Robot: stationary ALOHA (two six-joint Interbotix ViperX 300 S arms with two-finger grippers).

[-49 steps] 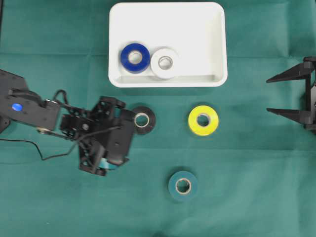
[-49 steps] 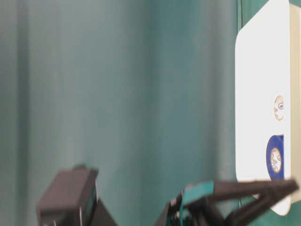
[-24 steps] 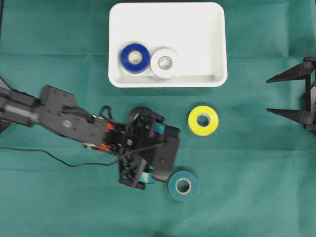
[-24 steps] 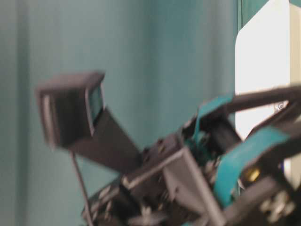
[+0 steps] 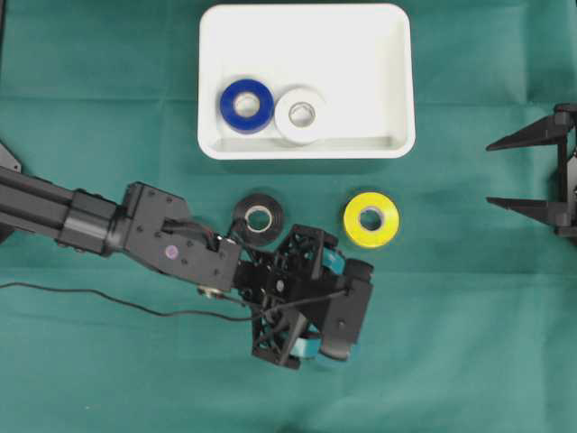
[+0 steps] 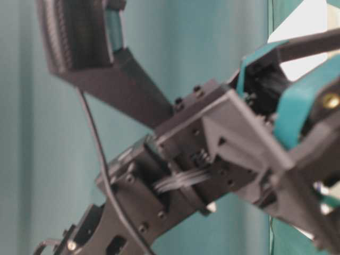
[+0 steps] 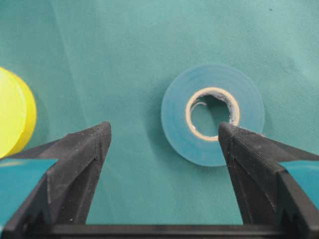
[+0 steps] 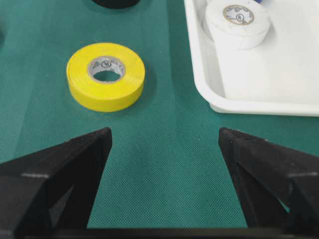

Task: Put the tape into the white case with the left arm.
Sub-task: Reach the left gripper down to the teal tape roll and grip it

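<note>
My left gripper has one finger by the teal roll's core (image 7: 211,114) and the other past the roll's rim. I go on moving it down until the roll has its side (image 7: 174,119) between both fingers before I close it.
The white case (image 5: 347,50) lies at the back centre and holds a blue roll (image 5: 247,105) and a white roll (image 5: 300,115). On the green cloth lie a black tape roll (image 5: 259,217) and a yellow one (image 5: 371,219). My left gripper (image 5: 329,316) hangs over a teal tape roll and hides it from overhead. In the left wrist view the teal roll (image 7: 174,119) lies flat below my open left gripper (image 7: 163,127), offset right, with the right fingertip (image 7: 234,144) over its core. Nothing is held. My right gripper (image 5: 491,174) stands open at the right edge.
In the right wrist view the yellow roll (image 8: 105,82) lies ahead to the left and the case's corner (image 8: 219,102) to the right, beyond my empty right gripper (image 8: 164,134). The left arm (image 6: 212,159) fills the table-level view. A black cable (image 5: 108,302) trails left.
The left arm has swung right and toward the front, from beside the black roll to over the teal roll, which it now covers from overhead. The right arm has not moved.
</note>
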